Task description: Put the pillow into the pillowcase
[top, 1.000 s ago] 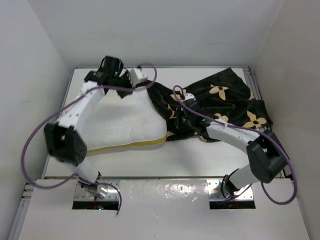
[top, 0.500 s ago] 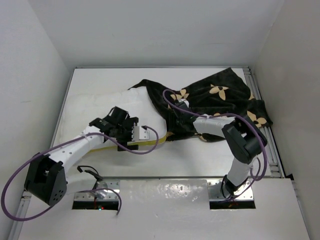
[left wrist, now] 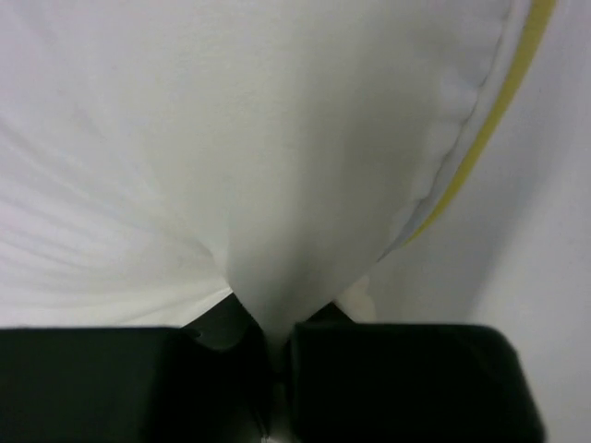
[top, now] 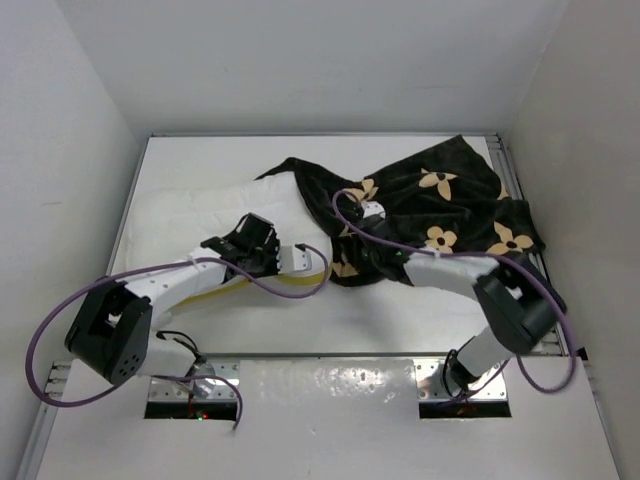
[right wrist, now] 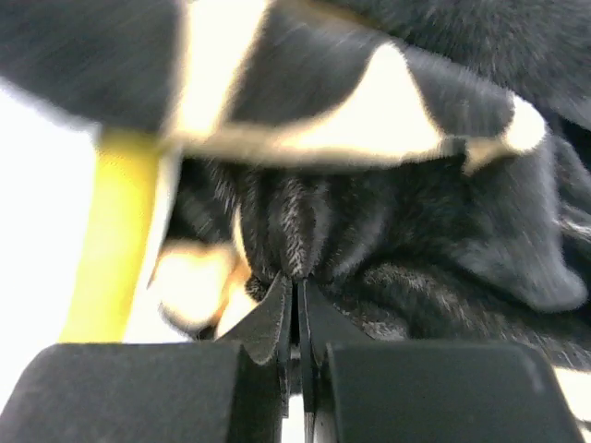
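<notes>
A fold beneath the pillowcase's loose rim is pinched in my right gripper, so that gripper should open and grab the tan-marked rim itself while my left gripper feeds the pillow in.
The white pillow lies at the left middle of the table, and its yellow band runs along the near edge. Its right end goes under the black pillowcase with tan flowers. My left gripper is shut on a pinch of white pillow fabric near the yellow-banded edge. My right gripper is shut on a fold of the black pillowcase at its left opening, beside the pillow's yellow band.
The white table is walled at the back and both sides. Purple cables loop from both arms over the fabric and out to both sides. Metal rails run along the table's right edge.
My left arm has swung from near the pillow's far right corner down to the pillow's near right edge and shut on it. My right arm's elbow has shifted while it keeps its hold on the pillowcase.
</notes>
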You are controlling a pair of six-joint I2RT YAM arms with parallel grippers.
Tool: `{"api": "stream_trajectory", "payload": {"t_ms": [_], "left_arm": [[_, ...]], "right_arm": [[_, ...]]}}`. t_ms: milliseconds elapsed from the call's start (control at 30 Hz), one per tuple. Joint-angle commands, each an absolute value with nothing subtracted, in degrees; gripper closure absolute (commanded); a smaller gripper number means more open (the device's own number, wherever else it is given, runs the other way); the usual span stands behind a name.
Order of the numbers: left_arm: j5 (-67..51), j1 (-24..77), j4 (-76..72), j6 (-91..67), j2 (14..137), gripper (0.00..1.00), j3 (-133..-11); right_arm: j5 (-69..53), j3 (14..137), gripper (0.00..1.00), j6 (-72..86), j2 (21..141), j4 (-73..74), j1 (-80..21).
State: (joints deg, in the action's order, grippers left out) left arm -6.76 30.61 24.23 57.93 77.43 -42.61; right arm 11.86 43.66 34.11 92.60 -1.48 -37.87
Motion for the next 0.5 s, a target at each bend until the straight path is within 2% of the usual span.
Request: {"api": "stream_trajectory", "payload": {"t_ms": [0, 133, 233, 333, 467], "left_arm": [[-7.7, 30.1, 23.1, 52.9, 77.9, 1.00, -47.8], [-9.6, 30.2, 26.0, 47.0, 79.4, 1.00, -57.5], [-7.0, 32.9, 26.5, 44.5, 81.6, 1.00, -62.3], [-3.4, 33.7, 26.6, 45.7, 83.8, 1.00, -64.1], [2.3, 33.8, 26.6, 53.4, 85.2, 1.00, -61.1]], "right_arm": [[7.8, 37.7, 1.00, 24.5, 80.7, -8.0, -40.5], [0.2, 29.0, 1.00, 20.2, 72.3, -13.2, -42.4], [-5.8, 29.3, 1.00, 18.2, 70.1, -11.5, -44.4], [-11.4, 30.8, 1.00, 17.1, 67.9, -8.1, -44.7], [-11.8, 28.0, 1.00, 14.4, 61.8, -2.6, -44.3]]}}
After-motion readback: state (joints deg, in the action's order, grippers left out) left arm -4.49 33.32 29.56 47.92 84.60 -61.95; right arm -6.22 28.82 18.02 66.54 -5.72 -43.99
